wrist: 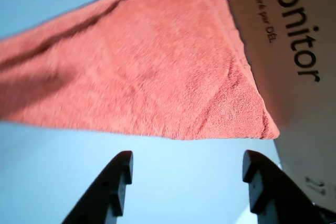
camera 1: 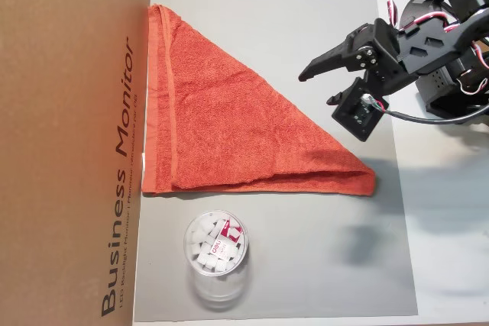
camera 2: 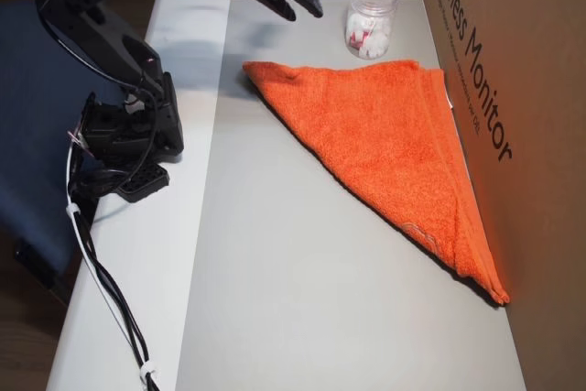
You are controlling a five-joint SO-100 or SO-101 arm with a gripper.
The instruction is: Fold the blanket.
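Note:
The robot can expect the whole blanket (camera 1: 237, 127) to slide along when it pulls the blanket's raised corner, because the blanket's long straight edge (camera 1: 156, 104) lies loose beside the cardboard box.
The blanket (camera 1: 221, 124) is an orange-red terry towel lying flat on the grey mat (camera 1: 306, 265), doubled over into a triangle. Its long straight edge runs along the cardboard box, and one corner points toward the arm. My gripper (camera 1: 315, 89) hangs open above the mat, just off the blanket's slanted edge, touching nothing. In the wrist view the blanket (wrist: 157, 66) fills the upper half. My gripper (wrist: 186, 182) shows there as two black fingers spread wide over bare mat. In one overhead view my gripper (camera 2: 305, 14) is above the bare mat near the blanket's corner.
A brown cardboard box (camera 1: 69, 143) printed "Business Monitor" borders the mat on the blanket's far side. A clear plastic jar (camera 1: 215, 250) with white pieces inside stands beside the blanket's corner. The arm's base (camera 2: 128, 135) and cables sit off the mat.

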